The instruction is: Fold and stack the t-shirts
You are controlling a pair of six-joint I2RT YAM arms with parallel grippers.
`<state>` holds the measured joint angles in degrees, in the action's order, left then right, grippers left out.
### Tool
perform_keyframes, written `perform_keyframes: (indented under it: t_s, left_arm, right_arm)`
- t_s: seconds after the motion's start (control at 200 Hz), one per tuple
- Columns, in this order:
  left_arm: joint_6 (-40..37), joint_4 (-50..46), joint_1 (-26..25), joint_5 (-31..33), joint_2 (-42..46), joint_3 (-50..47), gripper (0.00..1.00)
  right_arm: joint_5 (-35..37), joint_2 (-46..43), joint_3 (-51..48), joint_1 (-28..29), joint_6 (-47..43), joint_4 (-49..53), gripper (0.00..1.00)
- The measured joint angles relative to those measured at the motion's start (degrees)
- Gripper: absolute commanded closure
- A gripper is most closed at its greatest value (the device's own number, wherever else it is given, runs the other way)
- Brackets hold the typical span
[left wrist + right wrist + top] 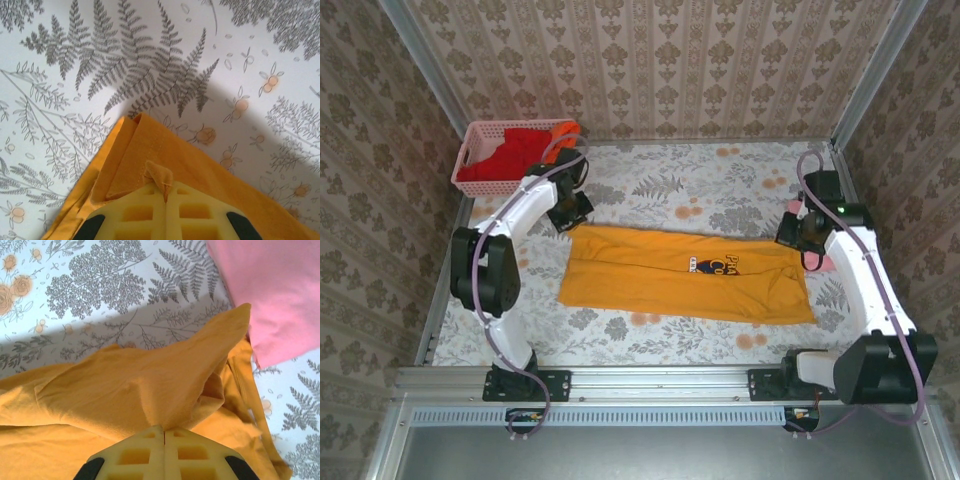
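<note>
My grippers hold the yellow t-shirt's far corners [779, 247], so my right gripper keeps carrying its corner toward the t-shirt's near edge [792, 321] until cloth covers the logo.
A golden-yellow t-shirt [670, 275] with a dark chest logo lies spread across the middle of the table. My left gripper [570, 212] is at its far left corner, shut on a pinch of the hem [161, 176]. At the shirt's far right corner my right gripper [800, 236] is shut on a raised fold of the yellow cloth [165, 390]. Beside that corner lies a pale pink t-shirt [280, 290]. Red [505, 160] and orange [563, 130] t-shirts sit in the basket.
The pink lattice basket [472, 150] stands at the far left corner of the table. The floral tablecloth [720, 180] is bare behind the yellow shirt. Metal frame posts and patterned walls close in both sides.
</note>
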<state>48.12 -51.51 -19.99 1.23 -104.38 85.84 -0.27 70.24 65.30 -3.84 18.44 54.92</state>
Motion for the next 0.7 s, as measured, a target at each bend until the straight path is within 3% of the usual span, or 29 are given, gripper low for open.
perform_keyframes:
  t_s: [0.7]
  left_arm:
    - [0.02, 2.73, -0.61, -3.43, 9.75, -16.81, 1.00]
  right_arm:
    - [-1.64, -10.84, -10.47, 0.37, 5.03, 7.63, 1.00]
